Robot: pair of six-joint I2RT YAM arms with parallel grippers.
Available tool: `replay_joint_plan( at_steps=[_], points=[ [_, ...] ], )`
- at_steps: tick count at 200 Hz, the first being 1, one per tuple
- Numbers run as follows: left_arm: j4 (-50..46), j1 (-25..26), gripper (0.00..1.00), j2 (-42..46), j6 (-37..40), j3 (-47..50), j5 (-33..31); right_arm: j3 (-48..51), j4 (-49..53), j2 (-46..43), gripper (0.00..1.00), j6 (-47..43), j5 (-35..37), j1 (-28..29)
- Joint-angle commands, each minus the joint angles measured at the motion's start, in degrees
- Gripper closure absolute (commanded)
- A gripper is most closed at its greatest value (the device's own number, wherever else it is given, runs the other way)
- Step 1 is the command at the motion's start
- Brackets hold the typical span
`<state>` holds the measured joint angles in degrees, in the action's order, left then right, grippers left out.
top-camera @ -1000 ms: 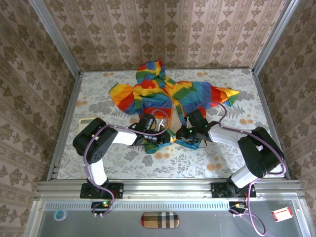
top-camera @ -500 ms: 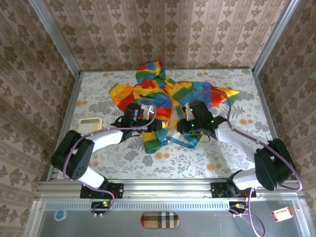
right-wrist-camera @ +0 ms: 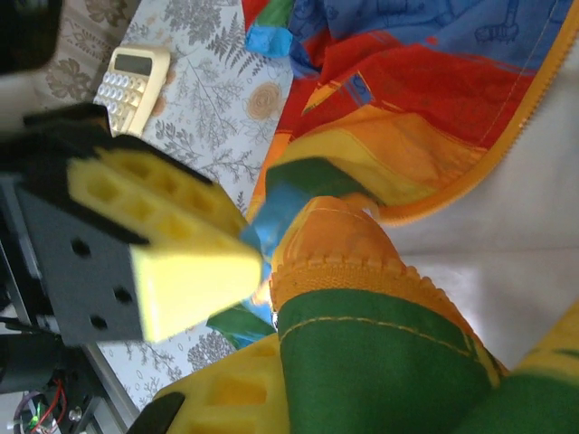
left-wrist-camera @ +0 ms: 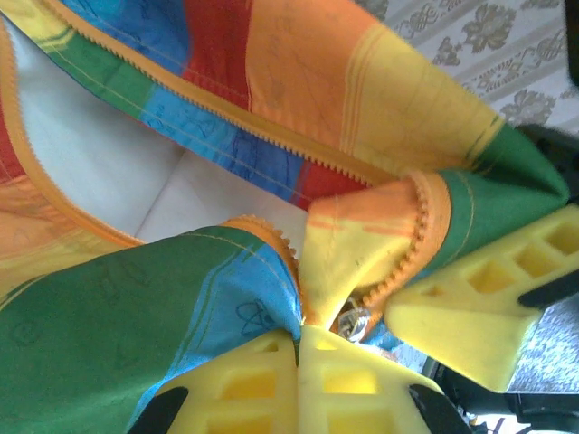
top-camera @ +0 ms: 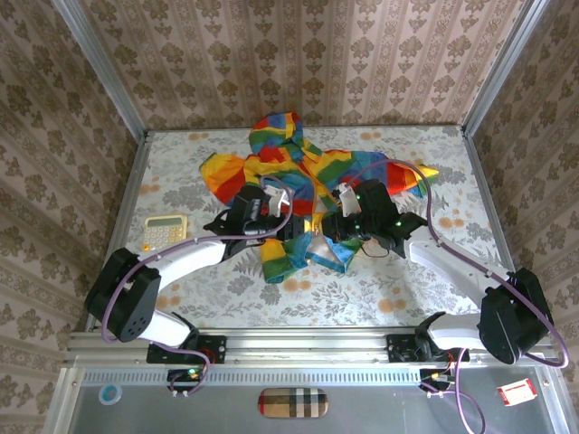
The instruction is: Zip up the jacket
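Note:
Next, my left gripper moves back, lowers the blue-green hem (left-wrist-camera: 242,291) and grips it again, because the orange zipper tape (left-wrist-camera: 275,240) curls over at my left gripper next to the slider.
The rainbow-striped jacket (top-camera: 288,172) lies open on the table, hood at the far side. Its lower hem is bunched up between my two grippers. My left gripper (top-camera: 294,231) is shut on the hem beside the orange zipper (left-wrist-camera: 398,271); its yellow fingers (left-wrist-camera: 262,384) press together on blue-green fabric, and a small metal slider (left-wrist-camera: 351,323) hangs just beyond them. My right gripper (top-camera: 331,226) is shut on the opposite front edge, where green fabric with an orange zipper tape (right-wrist-camera: 362,271) drapes over its fingers (right-wrist-camera: 235,393). The two grippers nearly touch.
A cream calculator (top-camera: 165,231) lies on the table to the left of the jacket, also seen from the right wrist (right-wrist-camera: 132,80). Wallpapered walls close the table on three sides. Bare flowered tabletop (top-camera: 362,294) lies in front of the jacket.
Both grippers have moved away from the near edge, carrying the jacket's hem up and together. The right gripper has closed on the fabric. The left arm has stretched out and uncovered the calculator.

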<state>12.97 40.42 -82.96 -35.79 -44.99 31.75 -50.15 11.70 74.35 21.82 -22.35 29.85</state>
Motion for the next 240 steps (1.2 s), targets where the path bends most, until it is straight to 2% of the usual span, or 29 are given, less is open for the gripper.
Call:
replay_joint_plan(
  at_steps=[1, 35, 61, 108, 143, 190, 240],
  points=[
    [-0.67, 1.86, 1.0, 0.69, 1.57, -1.5, -1.12, -0.85, -4.11, -0.62, 1.0, 1.13, -0.05, 0.21],
    [-1.37, 1.32, 1.0, 4.74, 3.41, -0.01, -1.69, -0.48, -4.71, -1.65, 1.0, -0.23, -0.14, 0.04],
    [-0.07, -1.73, 1.0, 9.23, 4.63, 2.37, -1.14, -0.81, -4.74, -1.85, 1.0, -0.8, -5.52, -1.39],
    [7.64, -4.13, 1.0, 13.99, 6.87, 6.74, 1.64, -0.65, -7.26, -3.24, 1.0, -1.3, -15.83, -2.86],
    [19.94, -4.13, 1.0, 14.24, 4.66, 11.19, 2.94, 0.38, -10.12, -3.17, 1.0, 0.18, -19.88, -2.95],
    [31.08, -3.17, 1.0, 13.56, 3.53, 14.37, 3.5, 0.77, -11.72, -2.31, 1.0, 0.65, -21.88, -2.98],
    [32.1, -3.16, 1.0, 17.02, 5.08, 17.46, -0.2, 0.77, -11.72, -1.33, 1.0, 1.09, -21.58, -3.48]
  ],
)
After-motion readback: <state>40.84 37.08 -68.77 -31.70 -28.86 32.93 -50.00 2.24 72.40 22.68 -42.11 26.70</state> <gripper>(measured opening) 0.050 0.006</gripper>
